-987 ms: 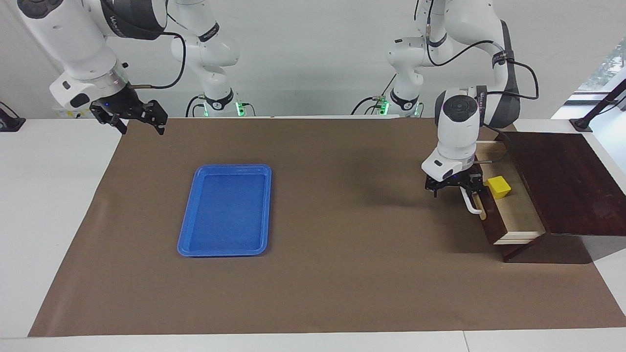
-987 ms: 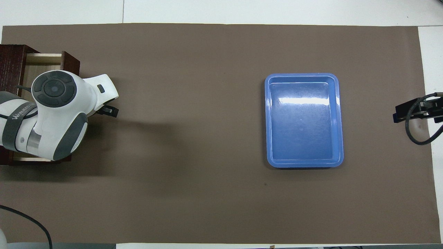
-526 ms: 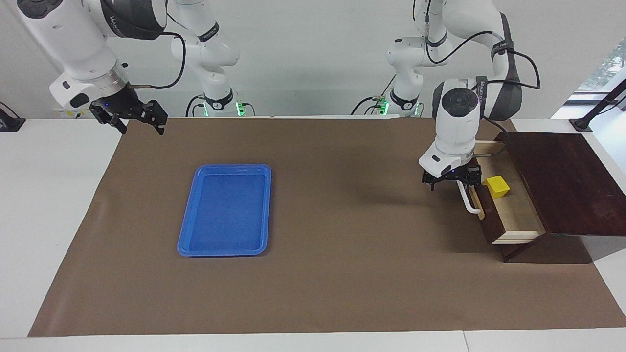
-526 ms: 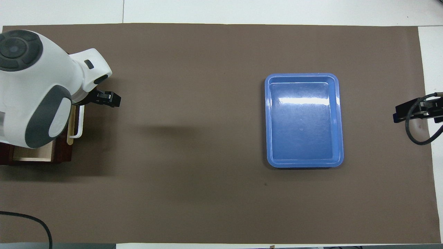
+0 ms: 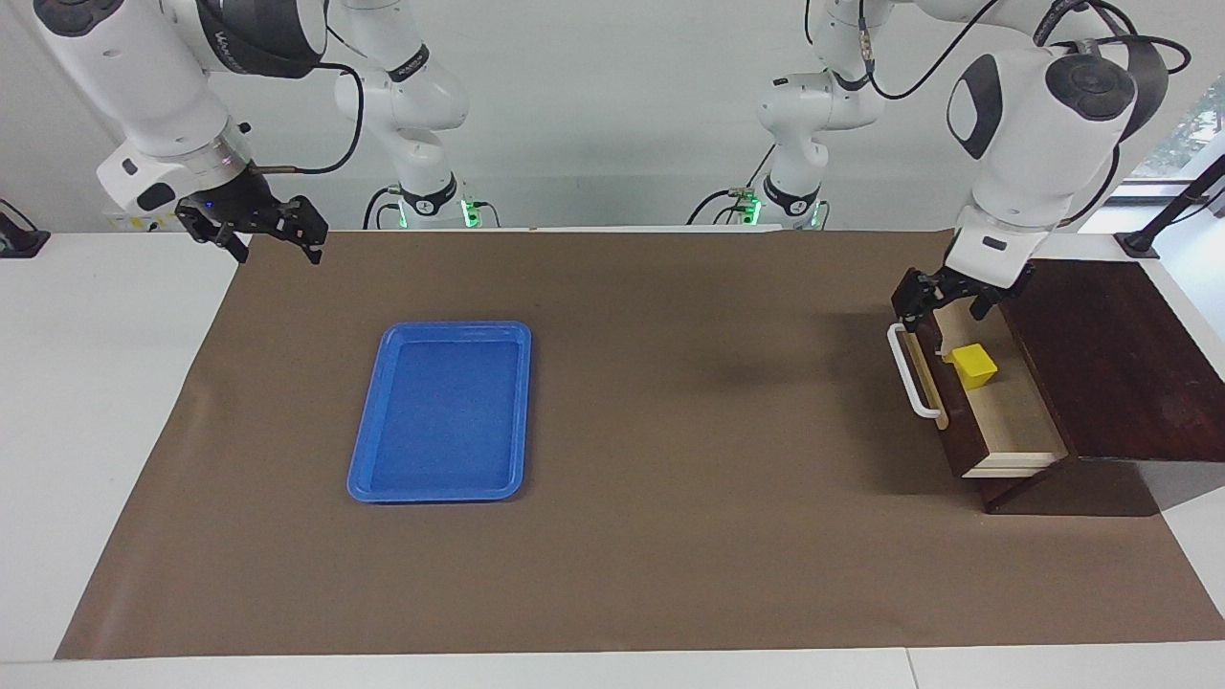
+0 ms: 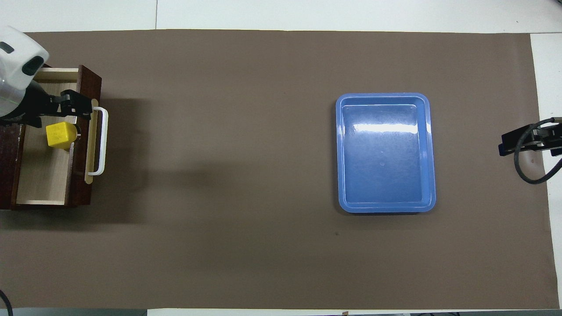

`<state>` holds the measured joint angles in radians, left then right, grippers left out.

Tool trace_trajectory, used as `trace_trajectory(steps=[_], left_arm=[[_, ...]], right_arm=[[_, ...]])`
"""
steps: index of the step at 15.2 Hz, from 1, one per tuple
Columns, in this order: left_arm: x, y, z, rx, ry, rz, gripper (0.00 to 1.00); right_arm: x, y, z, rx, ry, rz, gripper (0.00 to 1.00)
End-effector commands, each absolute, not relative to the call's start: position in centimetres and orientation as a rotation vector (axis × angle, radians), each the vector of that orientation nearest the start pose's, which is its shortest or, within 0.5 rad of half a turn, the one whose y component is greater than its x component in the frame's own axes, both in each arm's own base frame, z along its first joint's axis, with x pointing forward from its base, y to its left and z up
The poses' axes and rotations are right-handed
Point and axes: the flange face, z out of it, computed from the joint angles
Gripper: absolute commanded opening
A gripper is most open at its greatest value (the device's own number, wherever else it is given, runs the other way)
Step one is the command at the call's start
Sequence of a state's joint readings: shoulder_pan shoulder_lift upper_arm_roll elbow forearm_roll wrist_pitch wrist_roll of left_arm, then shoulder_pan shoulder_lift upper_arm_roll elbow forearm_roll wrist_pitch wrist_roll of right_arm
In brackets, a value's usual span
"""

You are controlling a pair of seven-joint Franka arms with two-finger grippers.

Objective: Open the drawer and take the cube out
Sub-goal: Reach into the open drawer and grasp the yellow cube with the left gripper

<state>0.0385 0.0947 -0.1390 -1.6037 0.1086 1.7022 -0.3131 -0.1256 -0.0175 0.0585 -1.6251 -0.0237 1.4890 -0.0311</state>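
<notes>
The drawer's pale side (image 6: 41, 202) goes straight into its dark box, so the drawer will slide straight back until it is closed when the robot pushes its front (image 6: 82, 158).
The dark wooden drawer (image 5: 1014, 411) stands pulled out of its dark box (image 5: 1101, 354) at the left arm's end of the table, pale inside showing. Its white bar handle (image 5: 909, 373) is free. The yellow cube (image 5: 974, 366) sits inside the drawer, against the front panel. My left gripper (image 5: 947, 304) is open and empty, up in the air over the drawer's end farther from the robots, well above the cube's level. In the overhead view the left gripper (image 6: 55, 109) is over the drawer (image 6: 44, 175) beside the cube (image 6: 61, 134). My right gripper (image 5: 254, 230) is open and waits.
An empty blue tray (image 5: 440, 411) lies on the brown mat toward the right arm's end, also in the overhead view (image 6: 386, 153). The right gripper (image 6: 527, 140) hangs over the mat's edge there. The drawer handle (image 6: 102, 140) sticks out over the mat.
My left gripper has risen from in front of the drawer handle and swung over the open drawer, uncovering the cube from above. The drawer, cube and right arm have not moved.
</notes>
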Motion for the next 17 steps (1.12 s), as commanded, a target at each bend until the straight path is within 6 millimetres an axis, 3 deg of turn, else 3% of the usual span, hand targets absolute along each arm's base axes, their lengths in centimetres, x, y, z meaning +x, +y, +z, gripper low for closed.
trace_trajectory(steps=[1,3,5,8,13,17], left_arm=[[59.0,-2.2,57.0,-2.981,-0.758,-0.068,1.00],[58.6,-0.4,56.0,-2.853,-1.220,-0.101,1.00],[58.4,0.6,55.1,-2.714,-1.566,-0.133,1.00],[58.9,1.8,54.0,-2.491,-1.919,-0.128,1.00],[59.2,3.3,50.2,-2.154,-2.289,-0.096,1.00],[59.1,5.2,48.4,-2.012,-2.422,-0.097,1.00]], right_arm=[[53.5,-3.8,60.3,-3.159,0.067,0.208,1.00],[53.5,-3.8,60.3,-3.159,0.067,0.208,1.00],[53.5,-3.8,60.3,-3.159,0.067,0.208,1.00],[53.4,-3.8,60.2,-3.158,0.067,0.213,1.00],[53.4,-3.7,60.2,-3.158,0.065,0.213,1.00],[53.5,-3.3,60.2,-3.159,0.048,0.213,1.00]])
